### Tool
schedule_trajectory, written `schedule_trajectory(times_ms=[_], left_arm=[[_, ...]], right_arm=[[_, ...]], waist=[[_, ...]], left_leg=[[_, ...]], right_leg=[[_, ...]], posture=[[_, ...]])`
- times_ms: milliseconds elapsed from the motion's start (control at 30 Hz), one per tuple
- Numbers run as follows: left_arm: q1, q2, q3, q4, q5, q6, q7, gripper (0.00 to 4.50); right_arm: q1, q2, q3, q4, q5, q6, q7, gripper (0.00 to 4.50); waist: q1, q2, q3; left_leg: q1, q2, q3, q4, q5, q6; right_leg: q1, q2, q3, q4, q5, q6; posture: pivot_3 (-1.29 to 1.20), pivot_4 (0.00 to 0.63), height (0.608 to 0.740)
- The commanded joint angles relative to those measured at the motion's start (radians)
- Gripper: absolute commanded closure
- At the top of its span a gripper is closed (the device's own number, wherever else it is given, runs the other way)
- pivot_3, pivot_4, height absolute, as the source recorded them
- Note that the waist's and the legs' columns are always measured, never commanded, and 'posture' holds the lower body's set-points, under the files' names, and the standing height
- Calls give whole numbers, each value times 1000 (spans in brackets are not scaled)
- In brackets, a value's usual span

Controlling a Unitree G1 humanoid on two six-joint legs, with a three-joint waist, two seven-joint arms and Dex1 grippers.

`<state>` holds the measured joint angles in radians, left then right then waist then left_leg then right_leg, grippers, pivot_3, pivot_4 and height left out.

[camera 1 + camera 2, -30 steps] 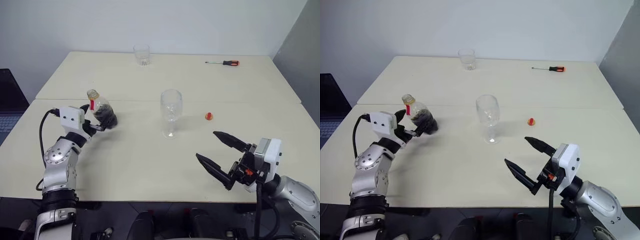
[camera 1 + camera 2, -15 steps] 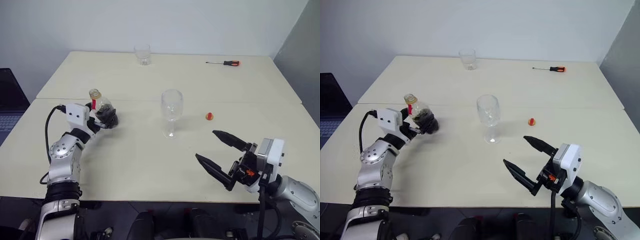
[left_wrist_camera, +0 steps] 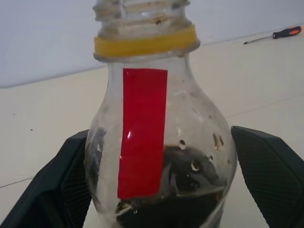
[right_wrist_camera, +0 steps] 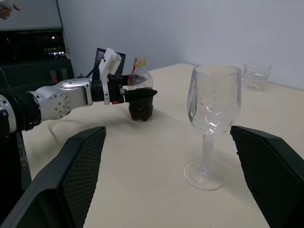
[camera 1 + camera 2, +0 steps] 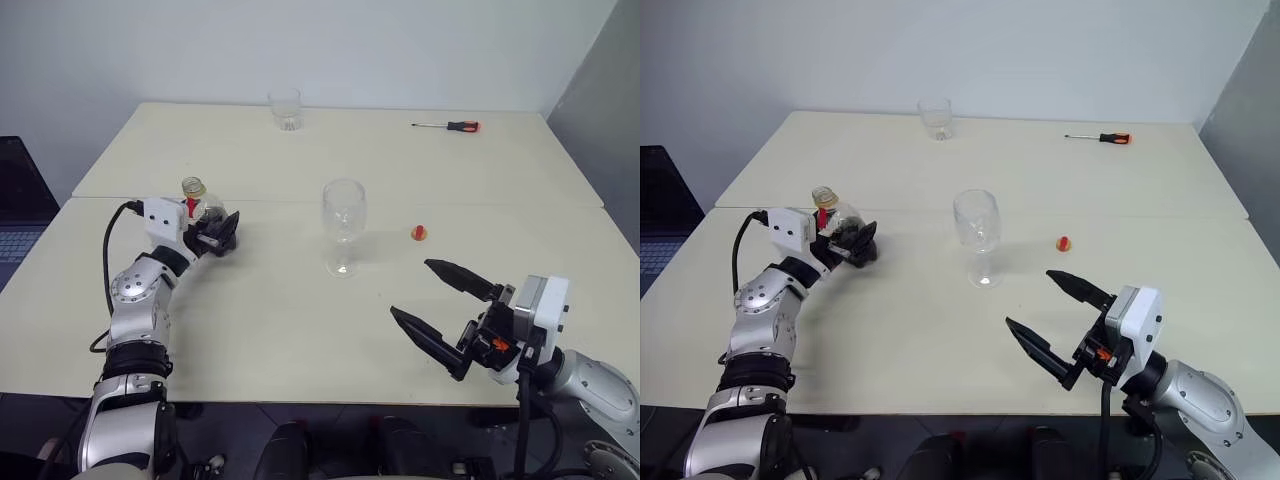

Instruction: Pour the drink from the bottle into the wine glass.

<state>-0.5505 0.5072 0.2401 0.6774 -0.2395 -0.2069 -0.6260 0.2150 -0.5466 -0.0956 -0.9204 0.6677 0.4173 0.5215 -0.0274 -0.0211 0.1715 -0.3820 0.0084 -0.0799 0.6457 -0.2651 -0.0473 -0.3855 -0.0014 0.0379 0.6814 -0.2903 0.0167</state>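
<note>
I expect the dark drink (image 3: 168, 209) to stream out only when I tip the bottle opening-down, because the drink is well below the bottle's uncapped opening (image 5: 192, 182).
The bottle (image 5: 199, 207) stands upright on the left side of the table (image 5: 290, 330), uncapped, with a yellow neck ring and a red strip. The dark drink (image 3: 183, 187) fills its lower part. My left gripper (image 5: 217, 236) is open and straddles the bottle's body, with a black finger (image 3: 270, 171) close on each side. I cannot tell whether the fingers touch it. The empty wine glass (image 5: 343, 215) stands upright mid-table, well to the right of the bottle. My right gripper (image 5: 411, 288) is open and empty, held well above the table toward the front edge, right of the glass.
A small red-and-yellow cap (image 5: 419, 233) lies right of the glass. A short clear tumbler (image 5: 285, 108) and a screwdriver (image 5: 448, 126) sit at the far edge. A dark laptop (image 5: 15, 215) stands past the table's left side.
My left hand has pushed forward, so its open fingers now reach along both sides of the bottle. The bottle, the glass and the right arm have stayed put.
</note>
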Motion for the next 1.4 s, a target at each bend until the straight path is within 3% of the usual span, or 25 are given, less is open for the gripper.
schedule_trajectory(times_ms=[33, 267, 367, 567, 700, 867, 1400], left_arm=[[-40, 0, -8, 47, 16, -32, -6, 0], [-78, -2, -11, 109, 20, -61, -22, 0], [-93, 1, -5, 128, 13, -69, -34, 624], [-111, 4, 1, 154, 11, -82, -44, 2329], [-115, 3, -1, 153, 11, -85, -48, 2964], [-139, 5, -31, 123, 32, -71, -63, 3182], [-371, -19, -172, 96, 61, -28, -259, 3182]], right_arm=[[-11, -5, 0, -47, 0, -22, -3, 23], [-9, -5, -1, -48, -2, -20, -9, 23], [-10, -3, 2, -49, -4, -19, -11, 0], [-20, 0, 9, -42, -9, -19, -11, 0], [-20, 1, 13, -29, -18, -27, -4, 0], [-33, 4, 10, 8, -32, -46, 12, 0], [-169, 71, 122, 226, -206, -63, -22, 0]], waist=[[0, 0, 0], [0, -1, 1], [0, -1, 1], [-1, -2, 1], [-1, -2, 1], [0, -3, 2], [-1, -7, 3]], left_leg=[[0, 0, 0, 0, 0, 0], [0, 0, 0, 0, 0, 0], [0, 0, 0, 0, 0, 0], [0, 0, 0, 0, 0, 0], [0, 0, 0, 0, 0, 0], [0, 0, 0, 0, 0, 0], [-1, -1, 1, 0, 0, 0]], right_leg=[[0, 0, 0, 0, 0, 0], [0, 0, 0, 0, 0, 0], [0, 0, 0, 0, 0, 0], [0, 0, 0, 0, 0, 0], [0, 0, 0, 0, 0, 0], [0, 0, 0, 0, 0, 0], [-2, 2, 0, 1, 0, 0]], posture=[[0, 150, 740], [0, 150, 740], [0, 150, 740], [0, 150, 740], [0, 150, 740], [0, 150, 740], [0, 150, 740]])
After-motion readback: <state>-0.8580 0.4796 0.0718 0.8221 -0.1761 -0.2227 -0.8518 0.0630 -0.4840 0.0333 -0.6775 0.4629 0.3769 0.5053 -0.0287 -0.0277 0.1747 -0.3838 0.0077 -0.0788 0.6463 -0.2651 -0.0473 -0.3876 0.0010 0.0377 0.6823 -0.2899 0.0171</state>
